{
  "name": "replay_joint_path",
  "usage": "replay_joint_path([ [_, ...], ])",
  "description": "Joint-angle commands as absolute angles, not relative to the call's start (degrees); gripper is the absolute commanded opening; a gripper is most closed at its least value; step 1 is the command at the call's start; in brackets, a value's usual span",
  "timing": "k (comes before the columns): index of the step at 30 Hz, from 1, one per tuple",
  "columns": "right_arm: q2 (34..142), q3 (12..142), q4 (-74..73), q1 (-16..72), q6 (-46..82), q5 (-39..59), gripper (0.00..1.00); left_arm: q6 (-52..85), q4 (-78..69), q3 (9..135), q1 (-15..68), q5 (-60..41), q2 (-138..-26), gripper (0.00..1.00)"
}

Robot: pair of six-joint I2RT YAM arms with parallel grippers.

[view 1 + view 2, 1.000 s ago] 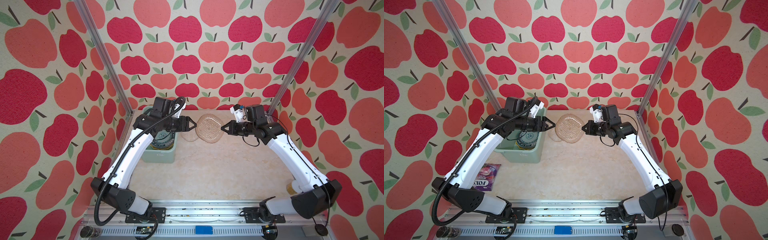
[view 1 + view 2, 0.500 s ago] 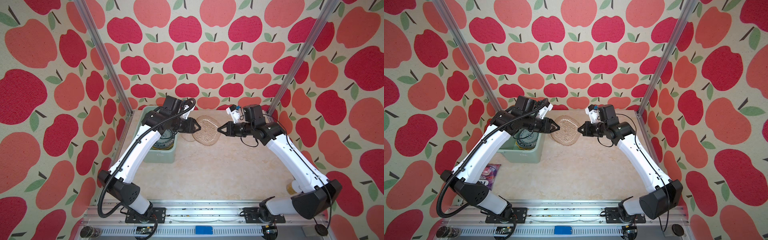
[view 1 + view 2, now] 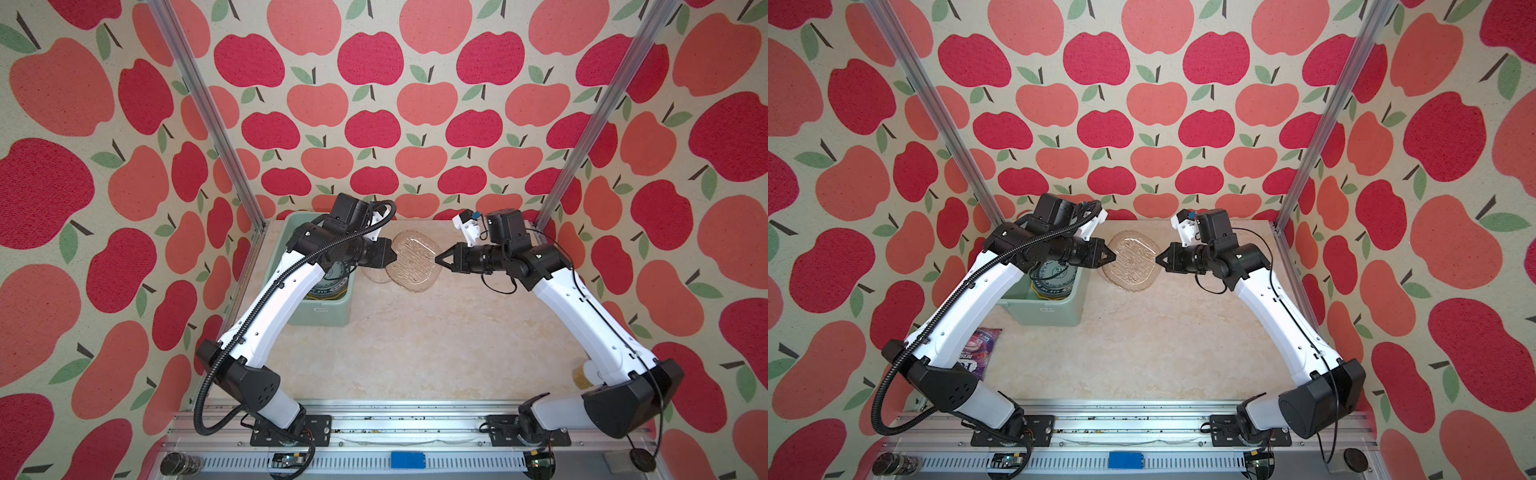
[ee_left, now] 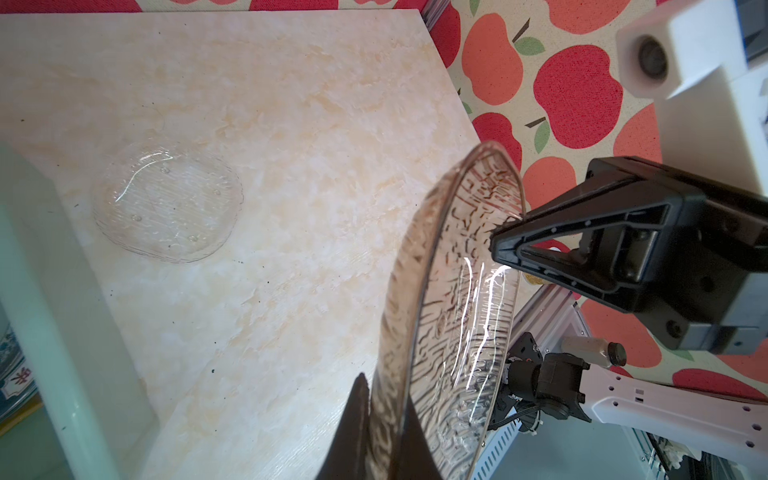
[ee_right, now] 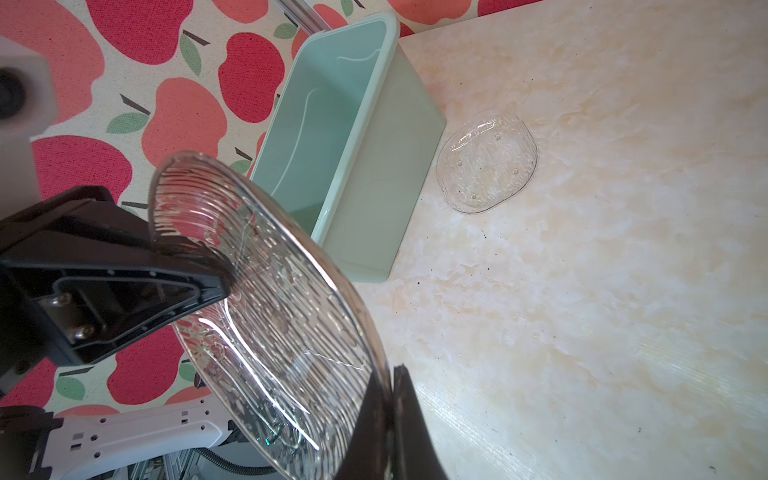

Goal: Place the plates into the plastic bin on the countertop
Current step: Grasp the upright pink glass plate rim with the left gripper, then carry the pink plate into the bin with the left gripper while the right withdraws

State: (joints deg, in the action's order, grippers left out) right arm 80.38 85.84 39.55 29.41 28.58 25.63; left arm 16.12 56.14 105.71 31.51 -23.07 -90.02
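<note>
The robot's right gripper is holding the amber glass plate's rim [image 3: 436, 255] farthest from the bin. It should let go so that the left gripper can lower the plate into the bin [image 3: 1056, 278].
An amber glass plate [image 3: 415, 262] [image 3: 1136, 262] hangs tilted above the countertop [image 3: 415, 340], held by both arms. My left gripper [image 3: 392, 258] [image 4: 374, 436] is shut on its rim on the side toward the bin. Shut on the opposite rim is my right gripper [image 3: 438, 259] [image 5: 390, 424]. A clear glass plate [image 4: 166, 203] [image 5: 488, 162] lies flat on the countertop beside the plastic bin [image 3: 328, 309] [image 5: 345, 137]. Stacked plates [image 3: 1054, 282] lie in the bin's near end, one with a dark lettered rim. My left arm hides part of them.
The bin stands at the back left against the wall. A purple snack bag [image 3: 976, 353] lies on the left under my left arm. A yellow object [image 3: 579, 374] sits behind my right arm's base. Aluminium posts [image 3: 582, 145] stand at the back corners.
My left gripper moved slightly right to the amber plate and closed on its rim. The right gripper carried the plate slightly left toward it.
</note>
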Motion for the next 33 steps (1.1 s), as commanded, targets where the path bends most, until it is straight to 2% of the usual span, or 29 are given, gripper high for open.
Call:
replay_joint_path([
  [1, 79.88, 86.48, 39.87, 29.69, 29.44, 26.76, 0.05, 15.72, 56.45, 105.51, 31.19, -17.53, -89.00, 0.00],
  [3, 80.00, 86.91, 39.80, 29.69, 29.70, 26.55, 0.13, 16.52, 55.35, 104.34, 30.87, -17.09, -88.22, 0.00],
  [6, 79.98, 87.95, 39.29, 29.54, 30.25, 26.47, 0.36, 19.00, 52.80, 101.58, 29.64, -16.66, -86.17, 0.00],
  [10, 79.66, 90.39, 39.44, 28.46, 30.91, 26.72, 0.48, 24.63, 48.93, 96.83, 26.13, -14.06, -81.92, 0.00],
  [21, 80.48, 91.28, 37.88, 26.69, 32.86, 29.30, 0.48, 56.00, 43.58, 76.41, 10.15, 3.97, -65.31, 0.00],
  [26, 82.02, 92.17, 37.68, 26.72, 32.85, 30.15, 0.48, 66.37, 41.78, 73.57, 7.03, 5.02, -67.26, 0.00],
  [33, 82.66, 91.58, 36.78, 26.61, 32.87, 30.41, 0.48, 79.43, 46.41, 78.05, 6.23, 6.85, -76.24, 0.00],
])
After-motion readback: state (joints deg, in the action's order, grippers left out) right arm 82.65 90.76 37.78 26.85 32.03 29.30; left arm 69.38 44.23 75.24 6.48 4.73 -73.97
